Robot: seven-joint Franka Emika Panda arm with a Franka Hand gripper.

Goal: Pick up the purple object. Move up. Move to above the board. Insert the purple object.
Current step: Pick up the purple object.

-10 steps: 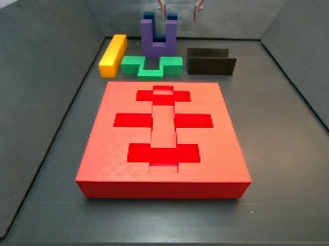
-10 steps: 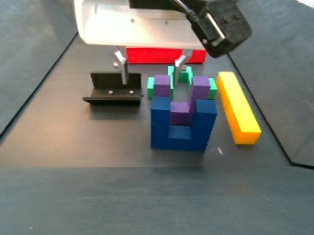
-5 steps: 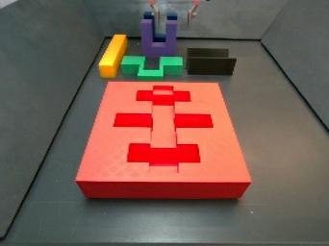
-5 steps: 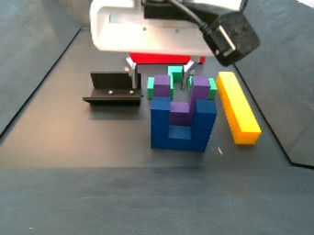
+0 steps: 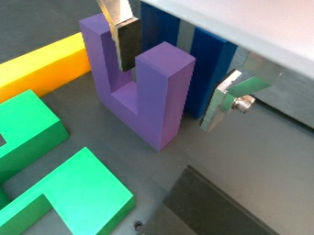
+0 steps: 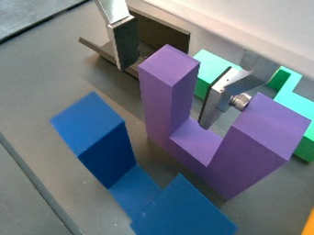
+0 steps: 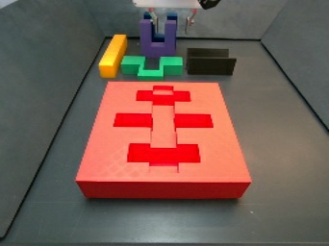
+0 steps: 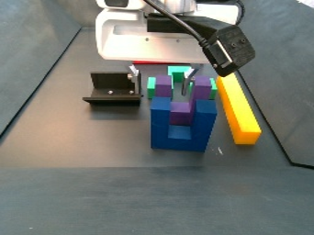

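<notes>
I expect the purple object's pegs (image 7: 145,32) to stand above the board's front cut-out when I insert the object, since the board's front edge (image 7: 164,190) is shorter than the pegs.
The purple object (image 7: 158,41) stands upright at the back of the floor, between the green block and the blue block. It also shows in both wrist views (image 5: 153,101) (image 6: 203,128) and in a side view (image 8: 182,99). My gripper (image 7: 161,23) is open and low over it. In both wrist views (image 5: 172,69) (image 6: 172,72) one finger (image 5: 123,39) sits between the two prongs and the other (image 5: 227,96) outside, with gaps on both sides of the straddled prong. The board (image 7: 161,135) lies in front, red with darker cut-outs.
A green notched block (image 7: 154,66) lies in front of the purple object, and a blue U-shaped block (image 8: 185,128) stands behind it. A yellow bar (image 7: 113,55) lies to one side and the fixture (image 7: 211,62) to the other. Grey walls surround the floor.
My gripper has come down from above the purple object; its fingers now straddle one prong. The blocks have not moved.
</notes>
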